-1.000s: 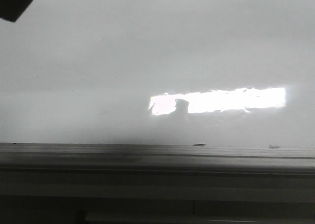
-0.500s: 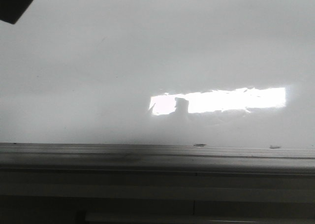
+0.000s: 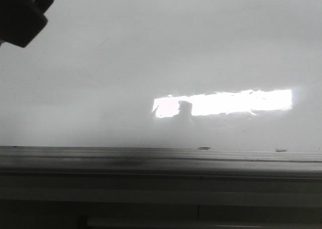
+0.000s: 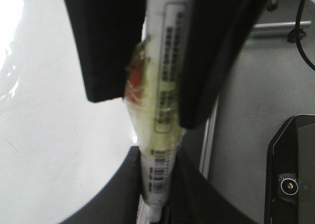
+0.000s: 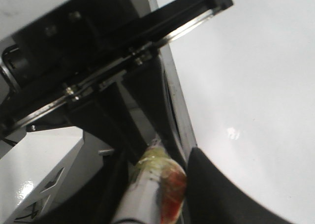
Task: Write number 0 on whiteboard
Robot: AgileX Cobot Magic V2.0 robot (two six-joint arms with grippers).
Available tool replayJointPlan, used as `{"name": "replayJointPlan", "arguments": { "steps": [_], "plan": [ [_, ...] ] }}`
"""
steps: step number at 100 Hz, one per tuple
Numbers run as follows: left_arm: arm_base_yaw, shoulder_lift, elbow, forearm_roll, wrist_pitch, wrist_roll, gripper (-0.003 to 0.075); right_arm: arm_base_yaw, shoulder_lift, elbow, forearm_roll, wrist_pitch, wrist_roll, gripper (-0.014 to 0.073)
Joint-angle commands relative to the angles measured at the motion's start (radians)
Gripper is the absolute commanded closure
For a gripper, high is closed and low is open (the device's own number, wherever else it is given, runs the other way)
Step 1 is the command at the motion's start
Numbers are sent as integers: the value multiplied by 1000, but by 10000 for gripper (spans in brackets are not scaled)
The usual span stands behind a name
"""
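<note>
My two grippers are both holding the marker [image 4: 158,172], so next my left gripper lets go of it and moves back before my right gripper writes on the whiteboard [image 3: 211,58].
The whiteboard [image 3: 151,53] fills the front view, with its grey frame strip [image 3: 161,158] along the near edge. I see no clear number 0; a small dark-edged notch [image 3: 185,107] breaks the glare, and I cannot tell what it is. A dark gripper part [image 3: 22,15] shows at the far left corner. My left gripper [image 4: 156,184] is shut on a white marker [image 4: 165,86] with a barcode and yellowish tape, over the whiteboard [image 4: 49,135] edge. Black fingers [image 4: 106,47] beyond it flank the same marker. My right gripper [image 5: 155,189] is shut on a taped, red-stained marker [image 5: 147,202] beside the whiteboard [image 5: 256,86].
A bright rectangular glare [image 3: 236,100] lies on the board right of centre. Small dark marks [image 3: 204,148] sit on the frame. A black device [image 4: 290,175] and a cable [image 4: 302,32] lie on the grey table beside the board. A white box [image 5: 34,175] stands off the board.
The dark gripper part at the far left corner of the front view has come further into view, down and to the right. The board surface looks the same.
</note>
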Motion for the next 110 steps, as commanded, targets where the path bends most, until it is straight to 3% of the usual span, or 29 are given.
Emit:
{"name": "replayJointPlan", "arguments": {
  "steps": [1,16,27,34,46,55,76,90,110],
  "plan": [
    [-3,-4,-34,12,-72,-4,739,4,-23,-34,66,5,-10,522],
    [-3,-4,-34,12,-77,-4,739,4,-23,-34,66,24,-10,671],
    [-3,-6,-34,12,-106,-46,712,4,-25,-34,66,25,-10,669],
    [-3,-20,-34,11,-122,-82,621,-3,-39,-32,36,23,-10,659],
    [-3,-65,-34,5,-128,-154,373,-43,-94,-23,-34,15,35,641],
    [-3,-117,-34,5,-125,-182,294,-99,-162,15,-92,-6,100,641],
    [18,-273,1,55,-157,-343,383,-263,-363,170,-221,-44,258,640],
    [73,-386,108,225,-230,-626,515,-339,-475,248,-252,-125,315,639],
    [162,-455,245,291,-360,-775,716,-383,-439,262,-320,-201,315,639]
  ]
}}
